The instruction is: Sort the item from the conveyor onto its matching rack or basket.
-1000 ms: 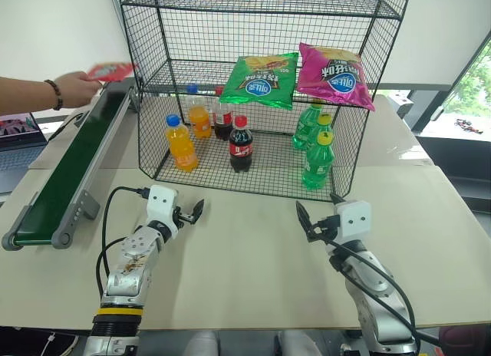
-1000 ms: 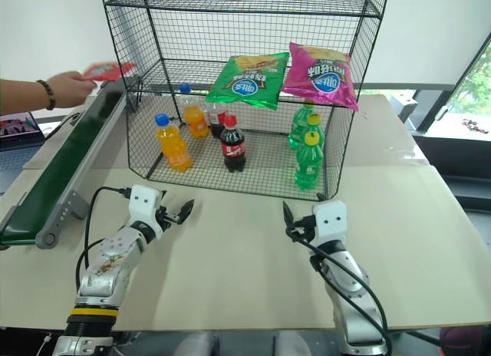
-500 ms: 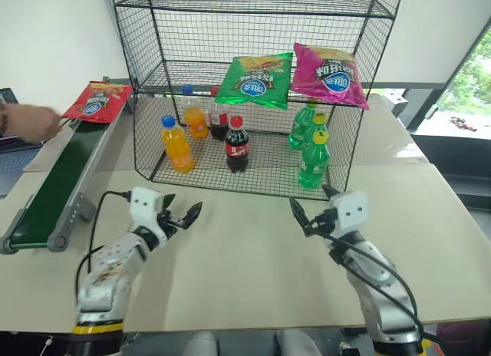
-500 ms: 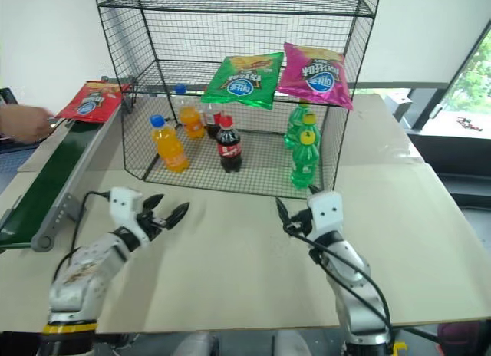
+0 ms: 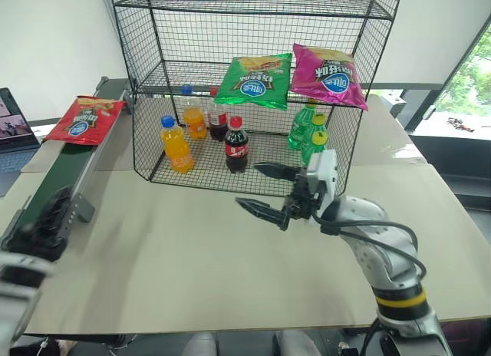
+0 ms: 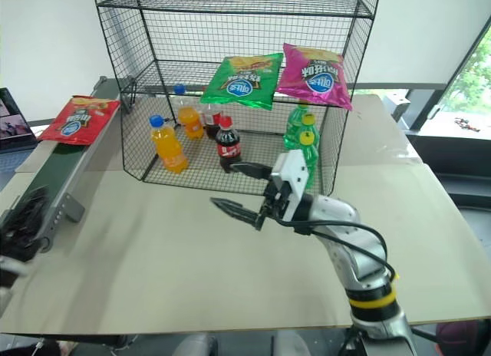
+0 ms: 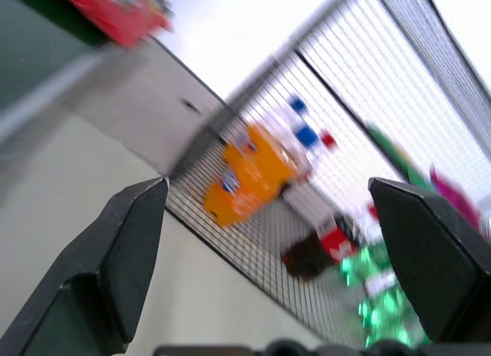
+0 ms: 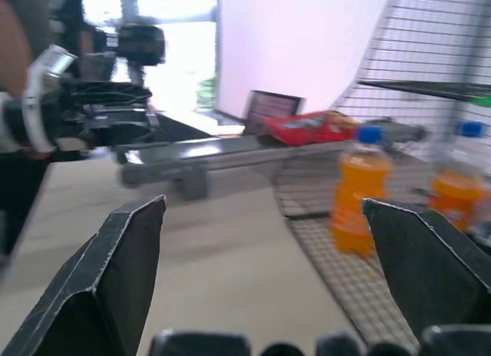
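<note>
The bag (image 5: 86,120) will stay spread out when the robot lifts it by one end, because the red crisp bag's corner juts straight past the conveyor.
The red crisp bag (image 5: 84,120) lies flat on the far end of the dark green conveyor (image 5: 47,179), at the left of the table. The tall black wire rack (image 5: 153,64) stands at the back middle. My right gripper (image 5: 259,189) is open and empty. It hangs over the table in front of the rack and points left. My left gripper (image 5: 47,216) is blurred beside the conveyor's near end. In the left wrist view its fingers (image 7: 123,248) stand wide apart with nothing between them, and the red bag (image 7: 115,11) is far ahead.
The rack's bottom shelf holds orange bottles (image 5: 178,145), cola bottles (image 5: 235,145) and green bottles (image 5: 311,130). A green bag (image 5: 257,80) and a pink bag (image 5: 328,74) lie on the shelf above. A laptop (image 5: 14,120) sits at the far left.
The person's hand has withdrawn, leaving the red bag on the belt. My right gripper swung left and up to point sideways. My left gripper pulled back and left toward the conveyor's near end.
</note>
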### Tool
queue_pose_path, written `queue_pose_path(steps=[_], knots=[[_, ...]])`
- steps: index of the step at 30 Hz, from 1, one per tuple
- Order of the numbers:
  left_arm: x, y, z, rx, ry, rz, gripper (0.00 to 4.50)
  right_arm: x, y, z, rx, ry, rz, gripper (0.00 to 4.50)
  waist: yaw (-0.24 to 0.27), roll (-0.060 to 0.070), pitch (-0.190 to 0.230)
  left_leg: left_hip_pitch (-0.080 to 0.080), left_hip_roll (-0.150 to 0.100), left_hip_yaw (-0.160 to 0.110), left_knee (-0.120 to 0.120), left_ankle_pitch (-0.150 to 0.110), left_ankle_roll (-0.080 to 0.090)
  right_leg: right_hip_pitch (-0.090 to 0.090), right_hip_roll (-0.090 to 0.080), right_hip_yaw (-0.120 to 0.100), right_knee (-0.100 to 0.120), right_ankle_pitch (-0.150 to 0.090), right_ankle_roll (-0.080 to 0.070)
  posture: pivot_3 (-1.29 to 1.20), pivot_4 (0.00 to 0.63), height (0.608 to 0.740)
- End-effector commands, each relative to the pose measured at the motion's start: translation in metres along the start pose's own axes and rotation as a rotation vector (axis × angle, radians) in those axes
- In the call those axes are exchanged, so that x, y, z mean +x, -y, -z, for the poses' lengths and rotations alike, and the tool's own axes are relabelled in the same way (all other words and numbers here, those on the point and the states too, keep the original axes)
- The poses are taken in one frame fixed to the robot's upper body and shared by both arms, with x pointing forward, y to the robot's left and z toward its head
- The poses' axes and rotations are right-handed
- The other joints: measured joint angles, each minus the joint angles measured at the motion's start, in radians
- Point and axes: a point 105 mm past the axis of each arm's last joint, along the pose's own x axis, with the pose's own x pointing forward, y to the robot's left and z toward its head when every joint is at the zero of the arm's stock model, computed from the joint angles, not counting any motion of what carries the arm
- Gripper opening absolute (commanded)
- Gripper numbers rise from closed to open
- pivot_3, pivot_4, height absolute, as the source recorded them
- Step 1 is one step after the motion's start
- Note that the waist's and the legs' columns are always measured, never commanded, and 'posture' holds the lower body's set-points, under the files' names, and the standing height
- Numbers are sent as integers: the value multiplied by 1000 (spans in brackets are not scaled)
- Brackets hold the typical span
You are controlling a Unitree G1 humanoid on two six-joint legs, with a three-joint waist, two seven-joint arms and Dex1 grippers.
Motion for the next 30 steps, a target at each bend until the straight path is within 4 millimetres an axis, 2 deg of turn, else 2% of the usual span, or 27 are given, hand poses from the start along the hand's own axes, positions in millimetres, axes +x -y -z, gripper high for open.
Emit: queue_pose_path(steps=[1,4,8,13,17,30], knots=[[-23,-5,-22,-64,108,-50,4441,9,-9,-11,-9,55,-114,4500,11,-1,0,0,0,0,0,0,0,0,0,0,0,0,0,0,150,738],[-44,-27,-27,-152,142,-132,4441,15,-18,-13,-12,73,-207,4500,21,-1,-1,0,0,0,1,0,0,0,0,0,0,0,-1,0,150,738],[-56,-48,-32,-216,164,-184,4441,22,-28,-20,-6,106,-309,4500,22,-1,-1,0,0,0,1,0,0,0,1,0,0,-1,-2,0,150,738],[-42,-60,-39,-240,174,-179,4441,28,-32,-29,-38,135,-375,4500,22,-1,-1,0,0,0,0,0,0,-1,1,-1,0,-2,-3,0,150,738],[-33,-70,-38,-254,158,-194,4441,29,-33,-34,-64,153,-384,4500,18,-1,-2,0,0,0,0,0,0,-1,2,-1,0,-1,-3,0,150,738],[-12,-77,-30,-252,101,-195,4441,26,-29,-39,-98,146,-331,4500,18,-1,-2,0,0,0,-2,0,-1,-2,1,-1,0,-1,-3,0,150,738]])
